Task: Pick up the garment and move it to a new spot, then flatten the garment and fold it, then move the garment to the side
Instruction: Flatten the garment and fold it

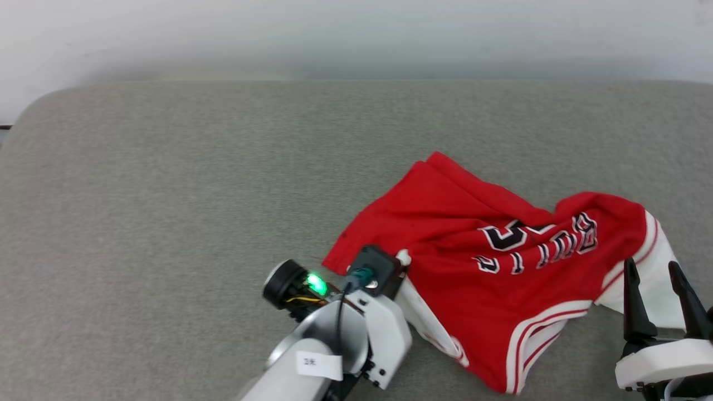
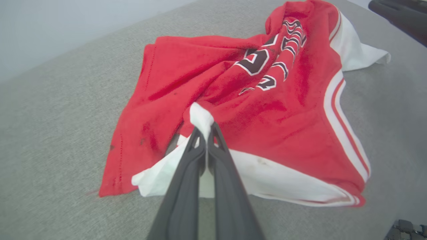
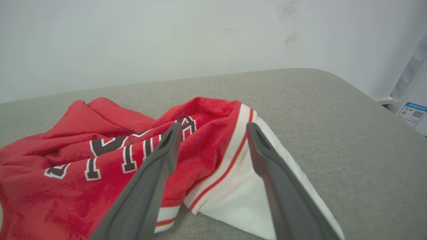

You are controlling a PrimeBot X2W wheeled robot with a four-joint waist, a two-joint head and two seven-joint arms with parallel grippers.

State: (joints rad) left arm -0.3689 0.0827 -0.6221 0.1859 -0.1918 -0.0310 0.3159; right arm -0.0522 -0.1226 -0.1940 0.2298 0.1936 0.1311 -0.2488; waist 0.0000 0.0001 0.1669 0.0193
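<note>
Loose creases are hiding part of the black-and-white lettering (image 1: 514,234), so I expect the garment (image 1: 461,287) to fall open and spread out smooth when I lift both white sleeves.
The garment (image 1: 462,223), a red jersey with white sleeves, striped trim and black-and-white lettering, lies crumpled at the right of the grey padded surface. My left gripper (image 2: 204,131) is shut on a pinched fold of its white sleeve (image 2: 200,117); in the head view the left wrist (image 1: 370,273) sits at the garment's near left edge and hides the fingertips. My right gripper (image 1: 656,275) stands open just above the other white sleeve (image 3: 240,196) at the garment's right end, with its fingers (image 3: 166,146) apart over the striped trim and no cloth held between them.
The grey padded surface (image 1: 167,211) stretches wide to the left and back of the garment. A pale wall (image 1: 356,33) runs behind it. The surface's rounded right edge (image 3: 377,100) drops off near a small printed label (image 3: 412,113).
</note>
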